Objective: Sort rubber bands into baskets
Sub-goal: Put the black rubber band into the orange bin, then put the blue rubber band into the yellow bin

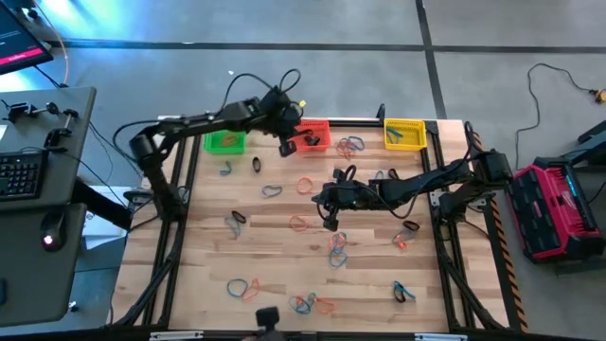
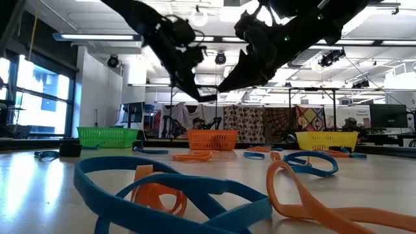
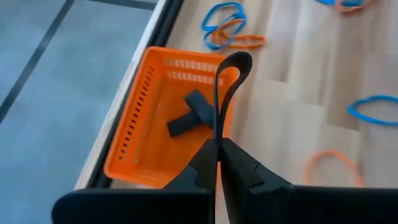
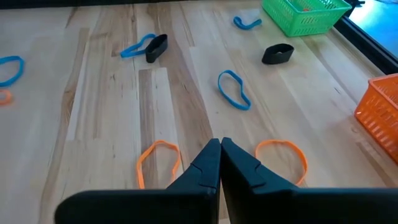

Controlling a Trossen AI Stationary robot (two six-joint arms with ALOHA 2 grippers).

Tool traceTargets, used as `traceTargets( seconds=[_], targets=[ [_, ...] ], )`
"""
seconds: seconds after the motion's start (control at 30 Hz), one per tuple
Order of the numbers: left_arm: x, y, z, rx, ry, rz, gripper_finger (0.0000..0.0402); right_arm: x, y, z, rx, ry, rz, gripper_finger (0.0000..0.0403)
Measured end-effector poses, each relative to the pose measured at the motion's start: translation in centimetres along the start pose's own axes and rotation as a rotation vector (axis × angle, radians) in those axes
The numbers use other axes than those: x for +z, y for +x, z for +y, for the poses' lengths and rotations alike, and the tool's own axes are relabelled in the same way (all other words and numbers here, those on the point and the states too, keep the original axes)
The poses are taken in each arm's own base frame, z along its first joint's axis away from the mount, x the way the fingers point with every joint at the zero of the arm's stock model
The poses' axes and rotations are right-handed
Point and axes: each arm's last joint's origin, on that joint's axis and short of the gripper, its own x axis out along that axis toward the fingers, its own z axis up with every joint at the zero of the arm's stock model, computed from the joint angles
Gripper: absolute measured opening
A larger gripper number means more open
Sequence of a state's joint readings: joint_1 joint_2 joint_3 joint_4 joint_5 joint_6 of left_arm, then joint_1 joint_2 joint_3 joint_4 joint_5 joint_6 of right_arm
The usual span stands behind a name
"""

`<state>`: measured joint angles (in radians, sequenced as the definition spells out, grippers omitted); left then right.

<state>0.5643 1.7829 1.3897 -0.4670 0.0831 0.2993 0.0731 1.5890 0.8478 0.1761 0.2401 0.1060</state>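
The black rubber band's loop (image 3: 239, 62) is up clear of the red-orange basket's near rim, so the robot's left gripper should go on over the black rubber bands inside the basket (image 3: 191, 114) and let go there.
My left gripper (image 3: 217, 149) is shut on a black rubber band (image 3: 227, 81) and hangs just beside the red-orange basket (image 3: 143, 124) at the table's far edge (image 1: 287, 147). Black bands (image 3: 189, 115) lie inside that basket. My right gripper (image 4: 219, 149) is shut and empty above the table's middle (image 1: 329, 220). An orange band lies on the wood at each side of it (image 4: 158, 158) (image 4: 283, 155). The green basket (image 1: 224, 142) stands left of the red-orange one and the yellow basket (image 1: 404, 134) right of it. My left gripper pinches one end of the black band's loop (image 3: 217, 134) between its two fingertips. The rest of the band stands out beyond the fingers as a narrow loop. It is lifted clear, and in the wrist view it shows in front of the basket's near rim.
Blue, orange and black bands lie scattered over the wooden table, among them a blue one (image 4: 234, 89) and two black ones (image 4: 278, 53) (image 4: 157, 46) ahead of my right gripper. More lie near the front edge (image 1: 312, 303). A metal frame runs around the table (image 1: 454, 237).
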Motion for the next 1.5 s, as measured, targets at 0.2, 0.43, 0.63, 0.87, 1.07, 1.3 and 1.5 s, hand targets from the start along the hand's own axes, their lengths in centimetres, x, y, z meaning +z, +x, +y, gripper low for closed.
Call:
traceTargets(
  seconds=[0.2, 0.43, 0.63, 0.87, 1.07, 1.3, 1.5],
  targets=[
    [-0.5, 3.5, 2.4, 0.003, -0.015, 0.056, 0.0000, 0.0, 0.0, 0.0, 0.000, 0.009, 0.000, 0.0000],
    [-2.3, 6.7, 3.6, -0.006, -0.025, 0.136, 0.0000, 0.0, 0.0, -0.2, -0.005, 0.029, -0.001, 0.0000],
    [-2.1, 6.9, 3.5, 0.001, 0.030, 0.123, 0.0022, 0.1, 0.2, -0.8, -0.009, 0.065, 0.001, 0.0000],
    [-1.2, 5.8, 3.2, -0.002, 0.044, 0.079, 0.0075, 0.2, 0.3, -1.5, -0.023, 0.078, -0.004, 0.0000],
    [-0.8, 5.5, 2.9, -0.101, 0.022, 0.008, 0.0114, 0.3, 0.4, -2.1, -0.039, 0.088, -0.006, 0.0000],
    [-1.9, 5.1, 2.3, -0.088, 0.022, -0.146, 0.0098, 0.3, 0.5, -3.3, -0.095, 0.103, 0.003, 0.0006],
    [-3.9, 2.1, 1.1, -0.031, -0.011, -0.366, 0.0072, 0.4, 0.4, -5.8, -0.166, 0.141, 0.014, 0.0062]
  ],
)
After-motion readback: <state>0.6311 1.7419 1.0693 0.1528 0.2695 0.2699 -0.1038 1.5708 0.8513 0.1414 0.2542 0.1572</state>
